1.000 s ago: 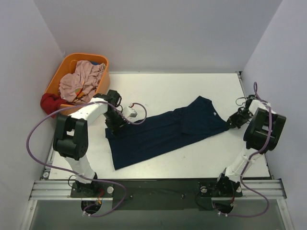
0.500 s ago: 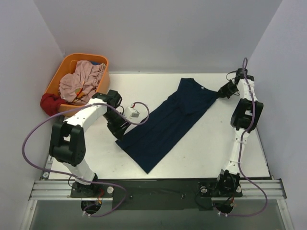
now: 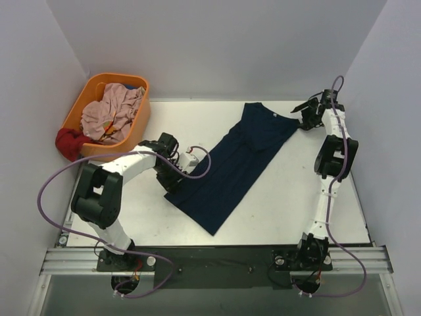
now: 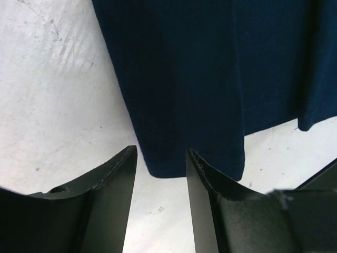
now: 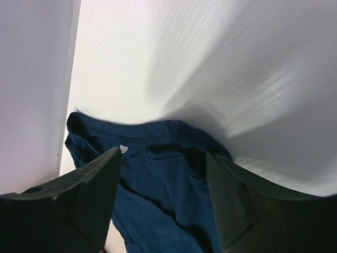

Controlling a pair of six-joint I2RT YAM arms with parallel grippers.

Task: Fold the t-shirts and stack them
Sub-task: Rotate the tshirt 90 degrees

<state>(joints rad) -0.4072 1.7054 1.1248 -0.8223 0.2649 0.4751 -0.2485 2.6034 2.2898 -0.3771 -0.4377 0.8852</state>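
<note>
Next, I turn the navy t-shirt point(image 3: 227, 168) straight first, because it slants from collar to hem. Then my left gripper will take the hem's corner point(image 3: 169, 195) for the fold.
A navy t-shirt point(image 3: 240, 158) lies flat and diagonal on the white table point(image 3: 296, 197), collar end at the back right, hem end toward the front. My left gripper point(image 3: 176, 179) sits low at the shirt's left edge. In the left wrist view it point(image 4: 160, 153) is open, a corner of the t-shirt point(image 4: 210, 79) reaching just between the fingertips with bare table under them. My right gripper point(image 3: 301, 117) hovers by the collar end. It point(image 5: 163, 153) is open and wide, with the collar of the t-shirt point(image 5: 158, 200) lying below and nothing held.
An orange basket point(image 3: 141, 112) at the back left holds pinkish crumpled clothes point(image 3: 112, 112). A red garment point(image 3: 66, 141) hangs outside its near-left side. White walls close in on both sides, the right wall point(image 3: 388, 131) near my right arm.
My right gripper carried the collar end toward the back and slightly left, then opened and let it go. The shirt swung from crosswise to diagonal. My left gripper shifted right with the shirt's edge.
</note>
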